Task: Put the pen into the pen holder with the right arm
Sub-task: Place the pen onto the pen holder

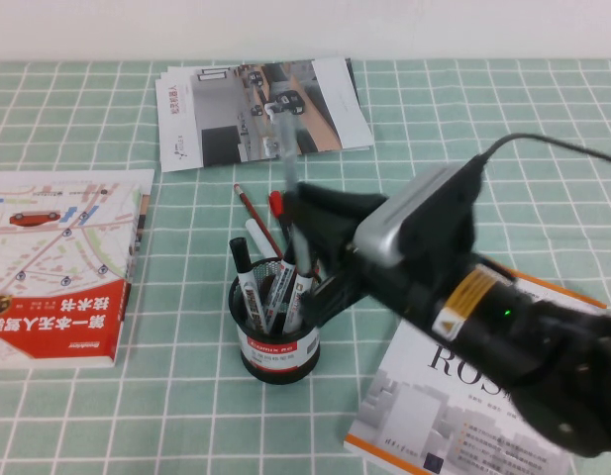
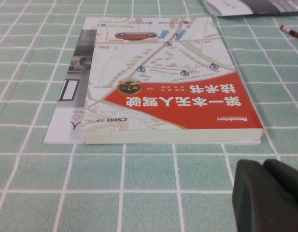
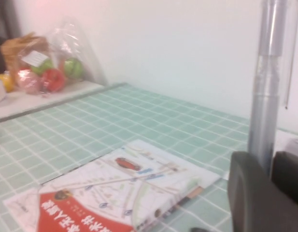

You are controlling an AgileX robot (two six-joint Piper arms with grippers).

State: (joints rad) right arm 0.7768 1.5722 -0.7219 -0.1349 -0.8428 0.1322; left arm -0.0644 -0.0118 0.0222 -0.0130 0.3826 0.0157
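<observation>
The grey pen (image 1: 287,143) is almost upright above the pen holder's opening (image 1: 275,289). My right gripper should keep lowering it until its lower end stands inside, and then let go.
My right gripper (image 1: 298,226) is shut on the slim translucent grey pen (image 1: 288,163) and holds it nearly upright over the black mesh pen holder (image 1: 278,336) at the table's middle. The pen's lower end reaches the holder's mouth, among white black-capped markers; a red-capped pen and a pencil lie on the table behind the holder. In the right wrist view the pen (image 3: 267,96) rises between the two black fingers (image 3: 250,193) of the right gripper (image 3: 270,166). My left gripper (image 2: 265,165) is shut and empty, low over the tablecloth in front of the red book (image 2: 173,96). It does not show in the high view.
The red map-cover book (image 1: 62,267) lies at the left. Brochures (image 1: 255,109) lie at the back. A white ROS book (image 1: 454,406) lies under my right arm at the front right. A bag of fruit (image 3: 47,67) sits on a ledge beyond the table.
</observation>
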